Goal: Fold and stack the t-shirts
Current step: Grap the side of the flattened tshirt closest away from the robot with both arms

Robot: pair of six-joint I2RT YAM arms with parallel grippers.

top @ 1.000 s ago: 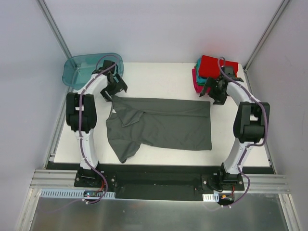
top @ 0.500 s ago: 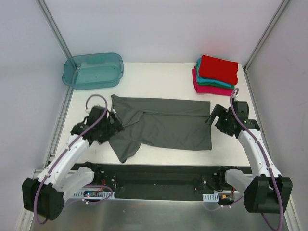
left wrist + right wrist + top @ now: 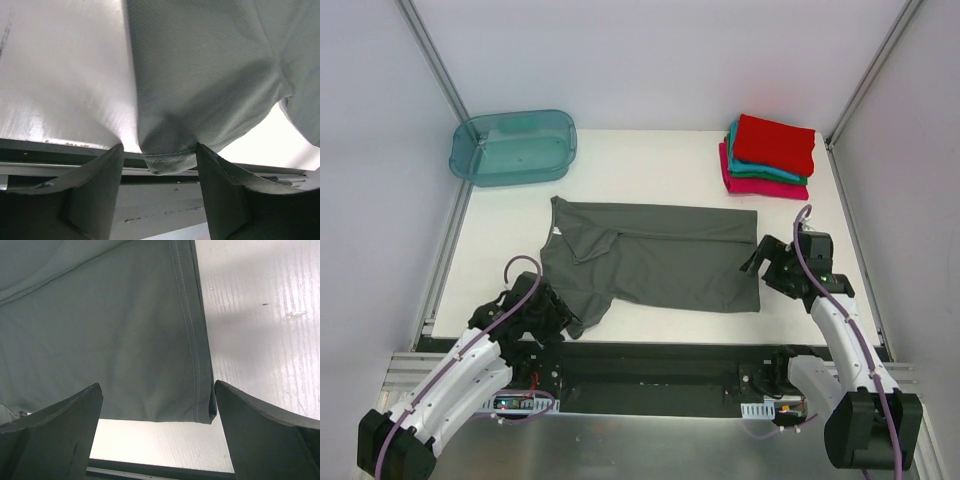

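Note:
My gripper is about to fold the t-shirt's corner over. Both layers of the dark grey t-shirt should come along together then, because a second cloth edge shows beside the stitched hem.
A dark grey t-shirt lies partly folded across the middle of the white table. Its near-left sleeve tip hangs over the table's front edge, between the open fingers of my left gripper. My right gripper is open at the shirt's near-right hem corner, which lies flat between its fingers. Neither gripper holds cloth. A stack of folded t-shirts, red on teal on magenta-pink, sits at the far right corner.
A translucent teal plastic tub stands at the far left corner. The table's front edge and a dark metal rail run just below both grippers. Grey walls close in the left and right sides.
Both arms have swung from the far side of the table to the near side. The left gripper came down to the sleeve tip, the right to the hem corner. The shirt has not moved.

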